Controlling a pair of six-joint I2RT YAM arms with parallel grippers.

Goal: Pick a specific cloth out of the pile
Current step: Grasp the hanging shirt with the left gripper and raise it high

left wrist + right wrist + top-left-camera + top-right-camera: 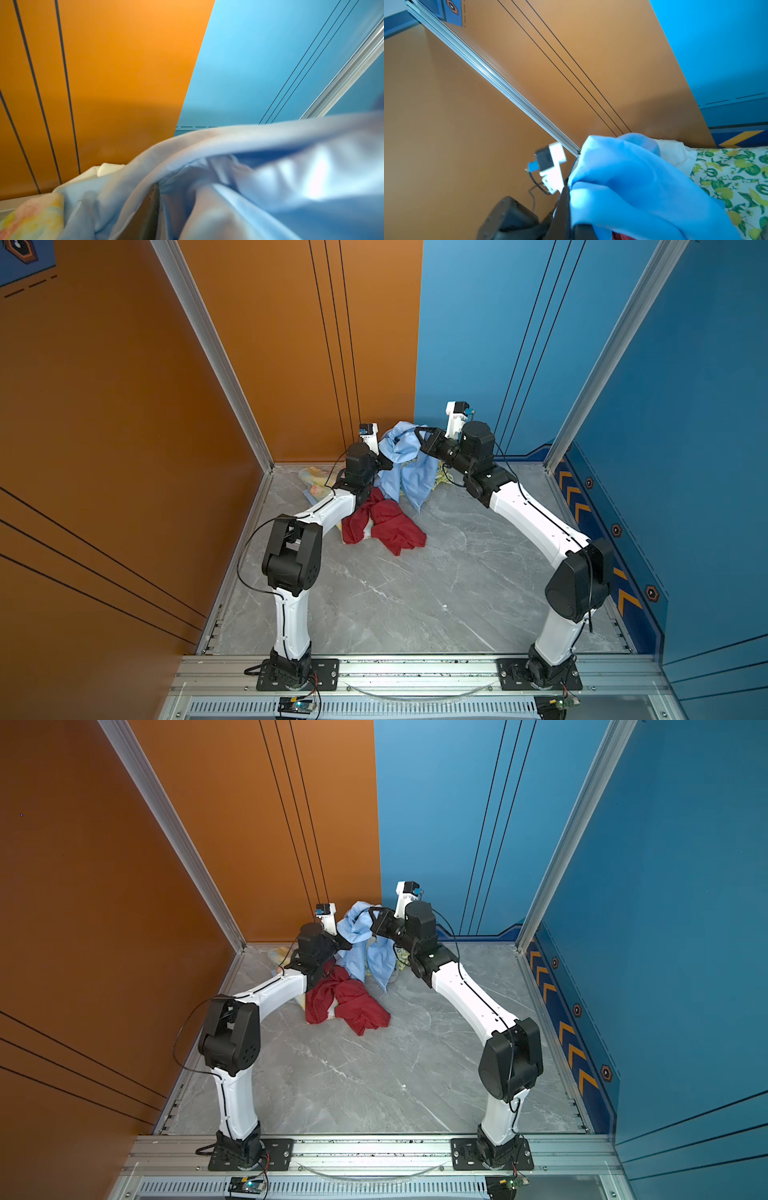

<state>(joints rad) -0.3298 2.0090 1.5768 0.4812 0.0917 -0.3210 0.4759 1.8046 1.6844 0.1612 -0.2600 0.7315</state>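
Note:
My left gripper should raise the blue cloth high by its edge (389, 451), because the cloth bunches up between my close grippers and its lower end (418, 497) still hangs over the pile.
The cloth (405, 464), light sky-blue and smooth, hangs lifted at the back of the table, stretched between both grippers in both top views (359, 946). My left gripper (385, 464) is at its left edge. In the left wrist view one dark finger (149, 212) shows with blue folds gathered at its tip and draped over the rest. My right gripper (420, 435) is starting to open at the cloth's upper right part, and its finger (562, 207) presses against the fabric (633, 187). The pile (386, 522) lies below: dark red cloth in front, lemon print (733, 176) behind.
A pastel floral cloth (316, 483) lies at the back left beside the left arm, and a white piece (675, 153) lies behind the blue cloth. The orange wall (291, 364) and the blue wall (478, 344) stand close behind. The grey marble table (415, 593) stretches to the front.

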